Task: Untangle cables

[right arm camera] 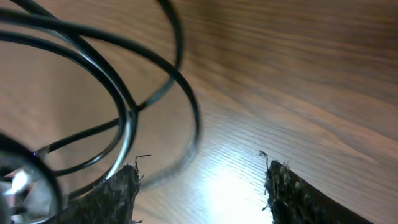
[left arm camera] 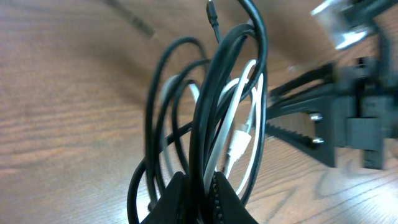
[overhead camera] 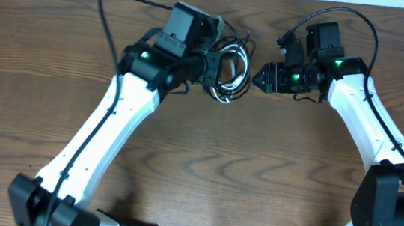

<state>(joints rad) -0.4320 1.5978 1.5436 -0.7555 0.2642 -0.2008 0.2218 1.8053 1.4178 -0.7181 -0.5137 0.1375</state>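
The tangled loops [overhead camera: 228,74] are hanging together from the robot's left gripper, so its right gripper should take hold of their free side [overhead camera: 247,63] before the left gripper pulls out a black loop.
The cables [overhead camera: 229,69] are a tangle of thin black loops and one white cord at the back middle of the table. My left gripper [overhead camera: 212,69] holds the bundle's left side. In the left wrist view its jaws are shut on a black loop and the white cord [left arm camera: 239,134], with the loops [left arm camera: 205,106] fanning up in front of my left gripper [left arm camera: 199,183]. My right gripper [overhead camera: 257,77] sits just right of the bundle, pointing left at it. Its fingers [right arm camera: 109,193] stand apart with only bare wood between them, and black cable loops [right arm camera: 124,93] curve past my right gripper [right arm camera: 199,171] at upper left.
The wooden table [overhead camera: 256,171] stretches out in front of both arms. Thicker black arm wires arc over the left arm [overhead camera: 110,20] and the right arm [overhead camera: 361,28]. The right arm's gripper [left arm camera: 348,118] shows beyond the bundle in the left wrist view.
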